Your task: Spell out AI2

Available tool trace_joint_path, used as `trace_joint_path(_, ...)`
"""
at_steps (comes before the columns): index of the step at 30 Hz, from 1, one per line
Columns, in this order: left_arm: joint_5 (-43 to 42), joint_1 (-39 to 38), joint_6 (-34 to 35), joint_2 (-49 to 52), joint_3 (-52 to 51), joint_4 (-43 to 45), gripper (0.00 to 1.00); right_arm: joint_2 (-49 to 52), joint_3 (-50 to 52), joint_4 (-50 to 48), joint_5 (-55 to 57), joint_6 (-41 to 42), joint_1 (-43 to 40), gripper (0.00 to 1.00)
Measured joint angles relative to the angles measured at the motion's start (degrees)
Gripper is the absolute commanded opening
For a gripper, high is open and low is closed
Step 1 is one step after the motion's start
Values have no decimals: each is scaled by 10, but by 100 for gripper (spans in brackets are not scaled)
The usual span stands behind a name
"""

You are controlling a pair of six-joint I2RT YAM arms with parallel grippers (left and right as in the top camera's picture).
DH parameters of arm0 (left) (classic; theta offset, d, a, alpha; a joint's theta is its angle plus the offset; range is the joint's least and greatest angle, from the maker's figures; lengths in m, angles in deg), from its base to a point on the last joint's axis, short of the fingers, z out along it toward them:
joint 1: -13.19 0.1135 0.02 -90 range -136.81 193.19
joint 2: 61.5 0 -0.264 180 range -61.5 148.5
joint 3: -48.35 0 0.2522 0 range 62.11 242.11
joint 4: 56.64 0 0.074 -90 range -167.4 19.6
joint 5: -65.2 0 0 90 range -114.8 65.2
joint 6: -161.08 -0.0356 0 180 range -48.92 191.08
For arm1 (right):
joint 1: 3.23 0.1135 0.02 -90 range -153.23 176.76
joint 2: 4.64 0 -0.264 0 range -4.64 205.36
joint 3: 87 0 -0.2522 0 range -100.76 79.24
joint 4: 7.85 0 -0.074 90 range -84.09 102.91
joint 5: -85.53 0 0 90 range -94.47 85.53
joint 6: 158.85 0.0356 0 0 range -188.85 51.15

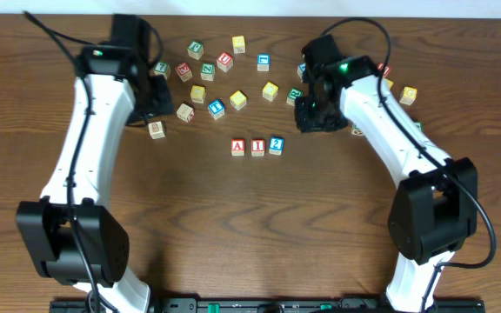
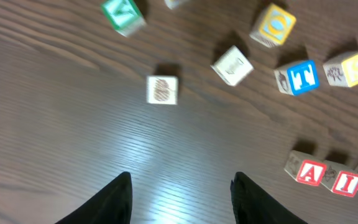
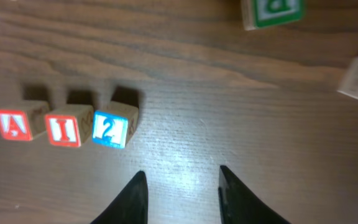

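Gaps [image 1: 267, 148] keep the red A, red I and blue 2 apart, so next my left gripper pushes the red A toward my right gripper next to the blue 2.
Three cubes stand in a row on the table: the red "A" [image 1: 237, 147], the red "I" [image 1: 257, 147] and the blue "2" [image 1: 276, 145], side by side with small gaps between them. The right wrist view shows A [image 3: 14, 125], I [image 3: 64, 129] and 2 [image 3: 111, 129] just left of and beyond my right gripper [image 3: 183, 177], which is open and holds nothing. In the left wrist view, A [image 2: 309, 172] and I [image 2: 345, 182] lie at the lower right, away from my left gripper [image 2: 180, 182], open and empty. Overhead, the left gripper [image 1: 157, 103] sits far left of the row and the right gripper [image 1: 313, 115] to its upper right.
Several loose letter cubes lie behind the row, among them a blue-framed one [image 1: 217, 109], yellow ones [image 1: 238, 100] [image 1: 270, 90] and a plain one [image 1: 156, 129]. More cubes sit around the right arm [image 1: 408, 95]. A green-framed cube [image 3: 272, 12] lies ahead of the right gripper.
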Motion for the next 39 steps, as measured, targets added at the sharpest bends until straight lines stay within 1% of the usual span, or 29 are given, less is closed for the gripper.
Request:
trace_joint_path(2,0,-15,7,2,-14,12,43,0,29,-34,-2,10,3,22)
trace_joint_path(8,-2,-50,28,18,-27,24,41,0,99,-124,-25,27,3,18)
trace_joint_path(9,-2,-54,30,23,-27,25,39,0,106,-134,-27,28,3,18)
trace_joint_path(13,-2,-72,41,51,-28,26,37,0,135,-170,-34,40,3,17)
trace_joint_path(18,-2,-83,47,75,-28,28,34,0,153,-175,-34,48,3,18)
trace_joint_path(20,-2,-83,54,79,-29,29,28,0,156,-179,-34,50,3,19)
trace_joint_path(24,-2,-83,70,80,-41,35,24,0,168,-198,-32,51,3,23)
trace_joint_path(27,-2,-85,75,80,-55,44,20,0,180,-209,-32,52,3,24)
trace_joint_path(29,-2,-88,76,80,-66,53,19,0,183,-211,-32,52,3,24)
trace_joint_path(30,-2,-90,77,80,-70,59,15,0,184,-211,-32,52,3,24)
trace_joint_path(31,-2,-94,77,80,-76,67,14,0,184,-212,-32,52,3,24)
trace_joint_path(35,-17,-107,79,81,-94,106,12,0,184,-213,-32,52,3,24)
trace_joint_path(39,-32,-116,79,89,-99,123,10,0,184,-214,-32,52,3,25)
